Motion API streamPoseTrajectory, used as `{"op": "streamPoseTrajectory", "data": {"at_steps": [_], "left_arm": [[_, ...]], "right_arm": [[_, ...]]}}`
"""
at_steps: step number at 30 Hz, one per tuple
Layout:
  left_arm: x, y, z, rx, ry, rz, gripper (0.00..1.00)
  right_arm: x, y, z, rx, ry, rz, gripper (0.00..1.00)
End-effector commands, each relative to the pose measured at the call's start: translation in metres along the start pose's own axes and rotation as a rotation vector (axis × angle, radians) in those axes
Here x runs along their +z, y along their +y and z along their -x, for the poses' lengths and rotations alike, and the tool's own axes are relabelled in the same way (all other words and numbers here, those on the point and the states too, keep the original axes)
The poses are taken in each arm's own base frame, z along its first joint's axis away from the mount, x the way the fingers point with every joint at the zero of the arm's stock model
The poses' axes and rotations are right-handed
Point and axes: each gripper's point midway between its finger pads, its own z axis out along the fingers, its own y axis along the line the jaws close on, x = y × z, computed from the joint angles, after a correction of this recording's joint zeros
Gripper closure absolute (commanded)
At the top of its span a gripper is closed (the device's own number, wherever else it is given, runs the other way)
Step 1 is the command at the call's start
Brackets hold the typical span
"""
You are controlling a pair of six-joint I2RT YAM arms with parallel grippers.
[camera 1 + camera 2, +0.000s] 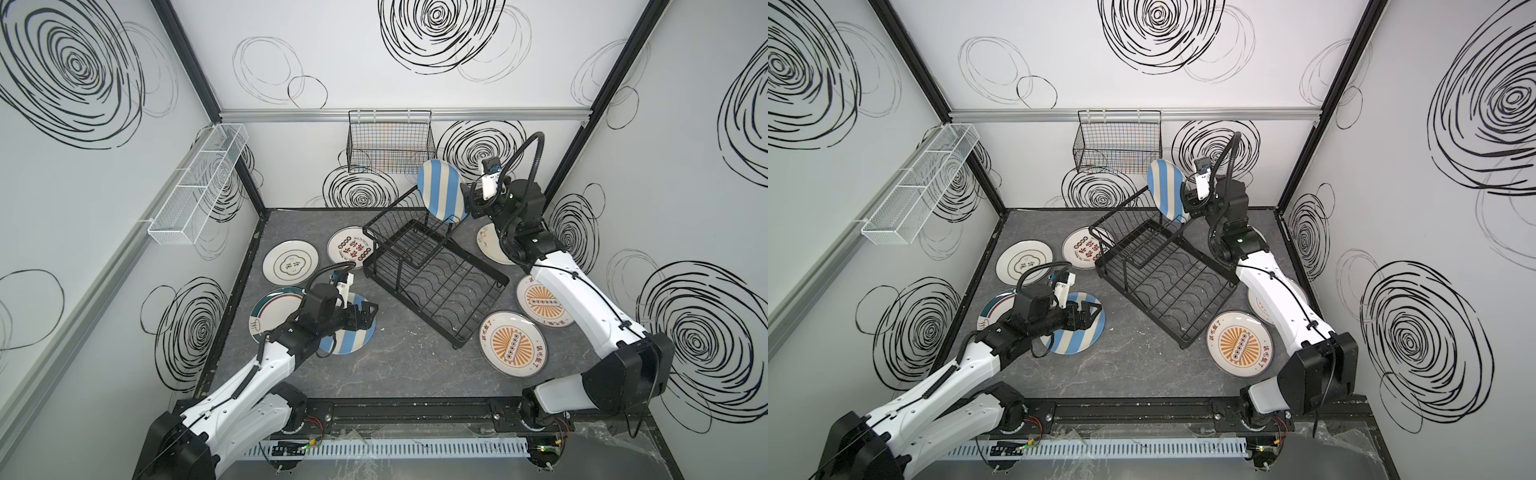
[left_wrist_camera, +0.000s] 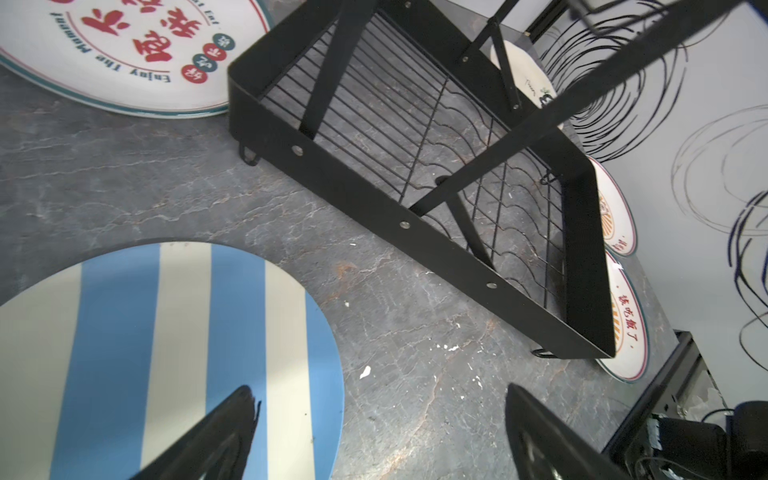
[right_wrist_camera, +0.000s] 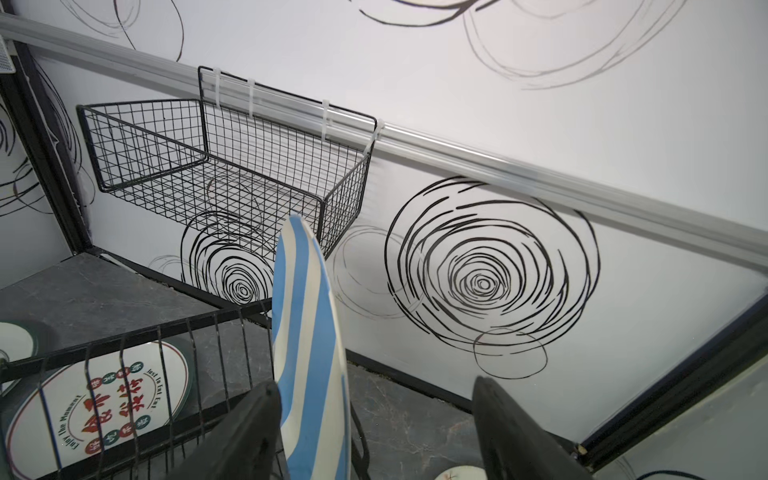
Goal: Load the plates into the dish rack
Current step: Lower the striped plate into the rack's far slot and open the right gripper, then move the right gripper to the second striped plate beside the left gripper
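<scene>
The second striped plate is lying flat next to the green-rimmed plate. I should slide it clear and grip its opposite edges with both my left gripper and my right gripper.
A blue-and-cream striped plate stands on edge in the upper shelf of the black dish rack. My right gripper is open around its rim, one finger close against the plate's face and the other well away. A second striped plate lies flat on the table. My left gripper hovers open over its edge nearest the rack, holding nothing.
Flat on the table lie a cloud-emblem plate, a red-character plate, a green-rimmed plate, two orange sunburst plates and a floral one. A black grid basket and a white mesh basket hang on the walls.
</scene>
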Motion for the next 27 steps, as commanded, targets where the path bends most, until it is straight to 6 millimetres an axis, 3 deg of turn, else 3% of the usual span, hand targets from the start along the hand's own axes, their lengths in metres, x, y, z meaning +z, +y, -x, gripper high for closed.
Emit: {"op": "streamPoseTrajectory", "data": {"at_steps": [1,4,9,14,19,24,27], "left_arm": [[-0.007,0.007,0.02,0.007,-0.045,0.047,0.04],[-0.005,0.014,0.018,-0.002,-0.029,0.077,0.04],[0.0,0.006,0.007,0.012,0.002,0.069,0.04],[0.007,-0.006,-0.014,-0.001,0.064,0.065,0.04],[0.015,-0.001,-0.034,-0.038,0.089,0.075,0.04],[0.028,0.009,-0.048,0.049,0.071,0.079,0.04],[0.033,0.004,-0.055,0.056,0.087,0.05,0.04]], "right_arm": [[-0.039,-0.003,0.039,0.088,-0.033,0.025,0.19],[-0.062,0.013,0.039,0.204,-0.011,0.118,0.17],[-0.101,0.071,0.026,0.29,0.064,0.29,0.16],[-0.12,0.077,0.006,0.35,0.151,0.297,0.13],[-0.124,0.08,-0.037,0.341,0.283,0.274,0.13],[-0.163,0.113,-0.088,0.482,0.301,0.404,0.13],[-0.187,0.128,-0.119,0.571,0.343,0.406,0.14]]}}
